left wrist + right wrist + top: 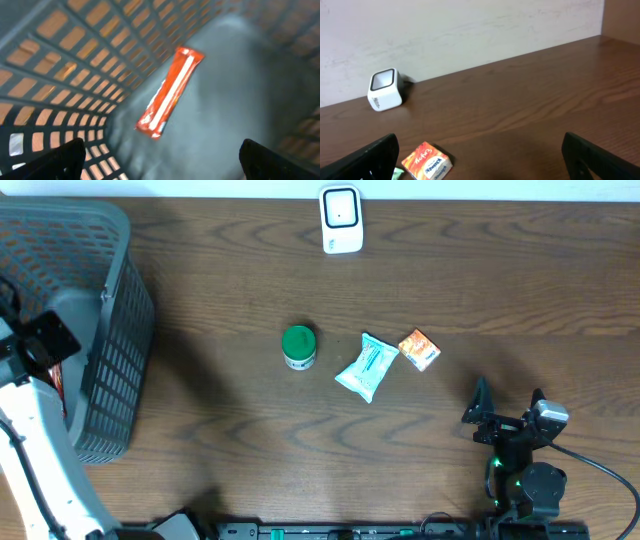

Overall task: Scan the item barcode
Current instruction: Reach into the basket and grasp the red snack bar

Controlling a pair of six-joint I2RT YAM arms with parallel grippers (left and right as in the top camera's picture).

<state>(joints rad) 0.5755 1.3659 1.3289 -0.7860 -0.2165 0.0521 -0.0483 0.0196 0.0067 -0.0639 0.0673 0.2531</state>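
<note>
The robot's left gripper has its open fingers lined up across the red-orange packet's narrow width [170, 93], so it should keep going down until the packet has the fingers on either side of its middle, and then close.
The white barcode scanner [341, 218] stands at the table's far edge; the right wrist view has it at the left [384, 90]. A red-orange packet [170, 92] lies flat on the floor of the grey basket [118, 310]. My left gripper [167, 152] hangs open above it, inside the basket, holding nothing. On the table lie a green-lidded jar [299, 346], a teal packet [367, 366] and a small orange box [419, 349]. My right gripper [510, 398] is open at the near right, short of the orange box [426, 161], with nothing between its fingers [375, 157].
The basket fills the table's left end and its lattice walls [75, 55] close in around my left gripper. A pale wall [470, 25] rises behind the scanner. Bare brown wood [450, 270] lies between the items and the scanner.
</note>
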